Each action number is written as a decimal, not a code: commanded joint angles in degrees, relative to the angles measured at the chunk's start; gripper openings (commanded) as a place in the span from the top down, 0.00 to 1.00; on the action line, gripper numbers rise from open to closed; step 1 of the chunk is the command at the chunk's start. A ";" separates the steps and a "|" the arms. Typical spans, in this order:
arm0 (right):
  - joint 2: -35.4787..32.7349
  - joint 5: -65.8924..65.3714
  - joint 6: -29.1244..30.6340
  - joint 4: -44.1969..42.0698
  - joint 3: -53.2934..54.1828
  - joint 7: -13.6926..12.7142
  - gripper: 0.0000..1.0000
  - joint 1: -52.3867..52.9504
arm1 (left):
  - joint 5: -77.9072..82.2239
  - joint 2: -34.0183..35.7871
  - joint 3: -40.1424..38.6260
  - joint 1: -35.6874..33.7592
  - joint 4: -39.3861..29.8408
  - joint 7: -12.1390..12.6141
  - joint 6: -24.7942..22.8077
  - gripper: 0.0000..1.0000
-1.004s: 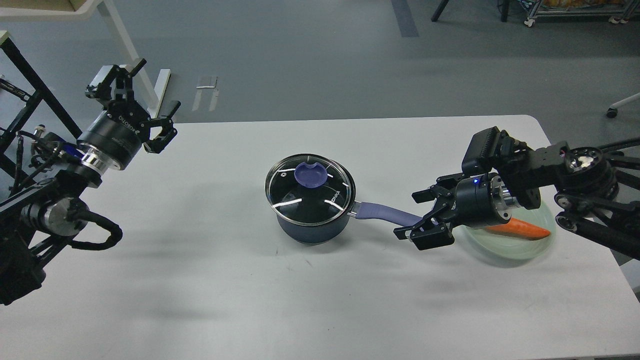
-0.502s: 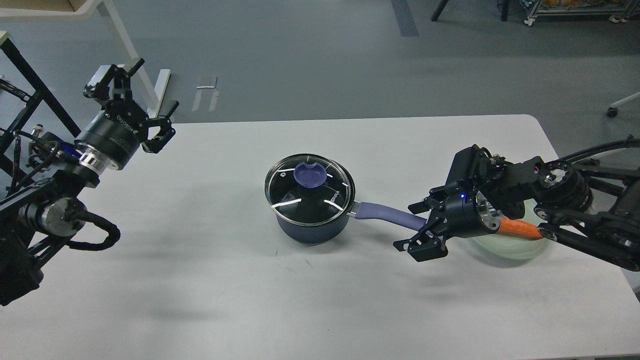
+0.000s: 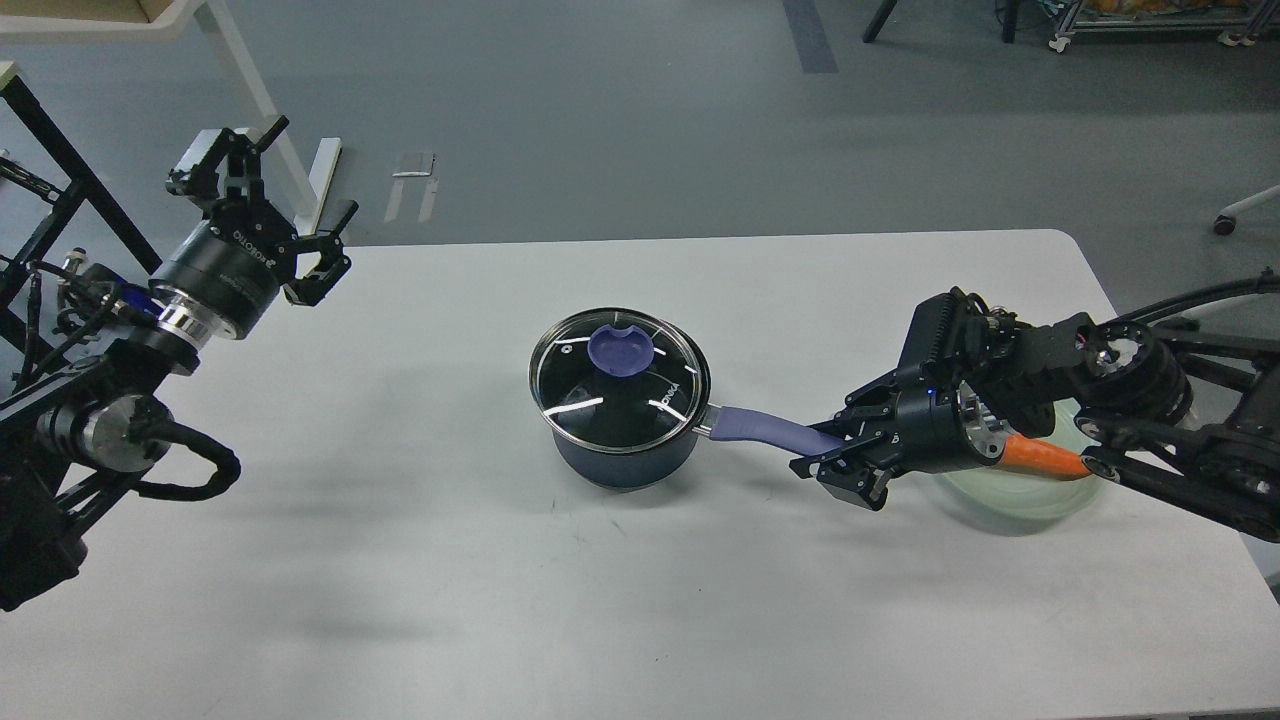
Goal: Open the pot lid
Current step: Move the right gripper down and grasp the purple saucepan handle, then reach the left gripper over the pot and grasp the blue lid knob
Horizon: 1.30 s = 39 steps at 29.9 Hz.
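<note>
The robot sees only plain black through the glass lid [image 3: 576, 382], so it should expect an empty pot [image 3: 620, 462] when it lifts the lid by its purple knob.
A dark blue pot [image 3: 612, 462] stands mid-table with its glass lid [image 3: 600, 400] on it; the lid has a purple knob [image 3: 620, 350]. The pot's purple handle [image 3: 760, 427] points right. My right gripper [image 3: 838, 450] has its two fingers closed around the far end of that handle, low over the table. My left gripper [image 3: 306, 170] is open and empty, raised at the table's far left corner, well away from the pot.
A pale green plate [image 3: 1040, 495] with an orange carrot [image 3: 1050, 458] lies at the right, partly behind my right arm. The white table [image 3: 500, 600] ends at its rounded right edge. A white frame and a black stand are at the far left.
My right gripper has dropped lower, moved slightly left and closed its fingers onto the end of the pot handle. The left arm has barely moved. The lid stays on the pot.
</note>
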 commanded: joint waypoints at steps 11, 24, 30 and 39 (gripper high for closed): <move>-0.02 0.06 0.06 0.00 -0.04 0.00 0.69 -0.09 | 53.81 0.01 0.17 -9.63 -4.20 0.00 -0.10 0.01; 0.06 0.06 0.06 0.00 -0.13 0.00 0.69 -0.09 | 99.47 -5.96 25.81 -24.21 -6.16 0.00 22.81 0.01; 0.06 0.06 0.06 0.00 -0.13 0.00 0.69 -0.09 | 99.74 -10.19 31.28 -26.33 -1.58 0.00 25.47 0.01; 0.06 0.06 0.06 0.00 -0.13 0.00 0.68 -0.09 | 100.79 -14.23 32.43 -25.81 0.88 0.00 25.56 0.01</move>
